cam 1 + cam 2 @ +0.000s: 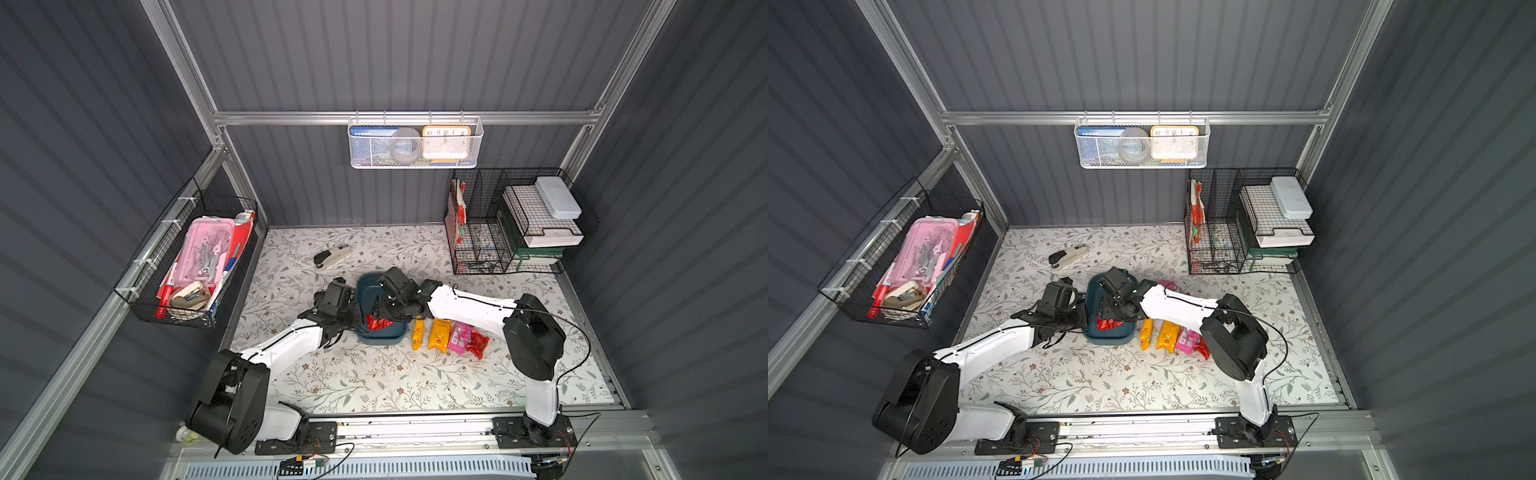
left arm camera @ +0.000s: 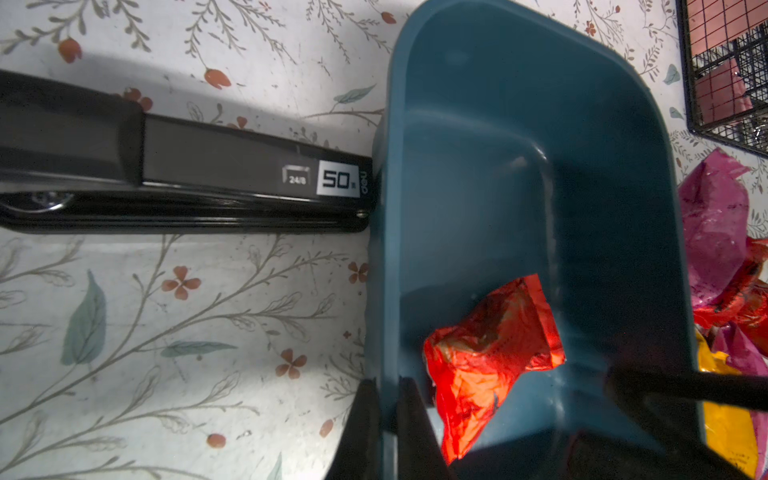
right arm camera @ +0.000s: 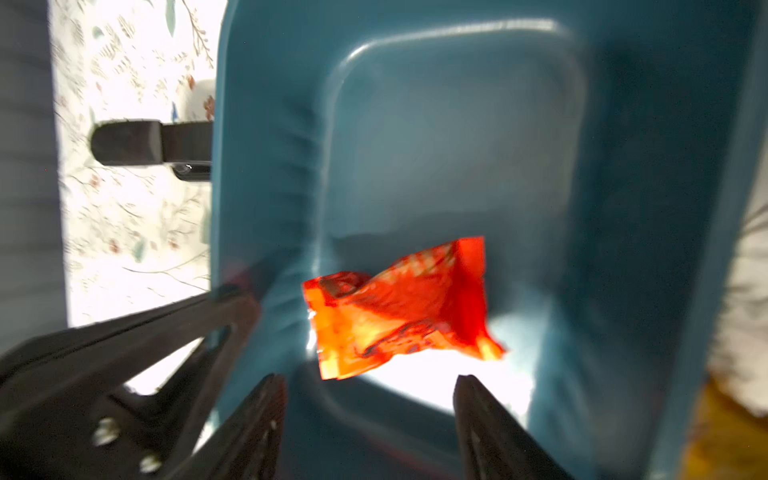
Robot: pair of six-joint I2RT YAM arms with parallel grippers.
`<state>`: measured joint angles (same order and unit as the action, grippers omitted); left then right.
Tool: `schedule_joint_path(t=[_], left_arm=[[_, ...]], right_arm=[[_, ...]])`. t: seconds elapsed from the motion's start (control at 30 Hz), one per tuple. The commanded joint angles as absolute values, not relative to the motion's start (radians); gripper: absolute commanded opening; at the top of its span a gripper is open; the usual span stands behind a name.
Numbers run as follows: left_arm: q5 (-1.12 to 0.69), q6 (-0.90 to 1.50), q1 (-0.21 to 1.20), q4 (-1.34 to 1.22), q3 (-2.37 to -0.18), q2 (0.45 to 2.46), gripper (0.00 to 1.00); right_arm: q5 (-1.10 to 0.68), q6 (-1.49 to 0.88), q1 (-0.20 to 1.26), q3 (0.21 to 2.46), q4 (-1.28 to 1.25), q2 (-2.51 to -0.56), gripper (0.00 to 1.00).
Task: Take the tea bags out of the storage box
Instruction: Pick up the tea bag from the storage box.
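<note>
The red tea bag (image 3: 400, 312) lies lengthwise from one finger to the other under my right gripper, so next I turn my right gripper and pinch the bag across its middle (image 3: 406, 310).
The dark teal storage box (image 1: 380, 337) (image 1: 1109, 340) lies mid-table. My left gripper (image 2: 386, 384) is shut on its side wall (image 2: 390, 249), one finger inside and one outside. One crinkly red tea bag (image 1: 377, 323) (image 2: 490, 353) (image 3: 399, 307) lies inside, at the near end. My right gripper (image 3: 370, 380) hangs open just above that bag, not touching it. Several tea bags lie in a row on the table right of the box: orange (image 1: 418, 333), yellow-orange (image 1: 440, 335), pink (image 1: 459, 337) and red (image 1: 478, 344). Another pink bag (image 1: 1168, 285) shows behind the right arm.
A black stapler (image 2: 187, 174) lies against the box's left side, under my left arm. A beige stapler (image 1: 332, 254) sits farther back. Black wire baskets (image 1: 490, 232) stand at the back right, and another (image 1: 187, 266) hangs on the left wall. A white mesh basket (image 1: 413, 143) hangs on the rear rail.
</note>
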<state>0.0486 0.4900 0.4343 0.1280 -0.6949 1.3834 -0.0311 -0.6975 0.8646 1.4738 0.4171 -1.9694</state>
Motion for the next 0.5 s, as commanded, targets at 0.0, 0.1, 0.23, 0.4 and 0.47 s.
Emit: schedule_joint_path(t=[0.0, 0.1, 0.23, 0.4, 0.47], left_arm=[[0.051, 0.499, 0.437, 0.129, -0.702, 1.364, 0.00], [0.046, 0.497, 0.437, 0.125, -0.700, 1.361, 0.00], [0.043, 0.497, 0.437, 0.118, -0.697, 1.361, 0.00], [0.038, 0.503, 0.437, 0.106, -0.697, 1.363, 0.00], [0.041, 0.501, 0.437, 0.107, -0.701, 1.359, 0.00]], right_arm=[[-0.045, -0.328, 0.845, 1.481, 0.470, -1.977, 0.68], [-0.071, -0.100, 0.838, 1.453, 0.425, -1.942, 0.68], [-0.124, 0.139, 0.833, 1.447, 0.407, -1.915, 0.69], [-0.216, 0.382, 0.828, 1.450, 0.375, -1.923, 0.67], [-0.237, 0.461, 0.827, 1.476, 0.395, -1.942, 0.66]])
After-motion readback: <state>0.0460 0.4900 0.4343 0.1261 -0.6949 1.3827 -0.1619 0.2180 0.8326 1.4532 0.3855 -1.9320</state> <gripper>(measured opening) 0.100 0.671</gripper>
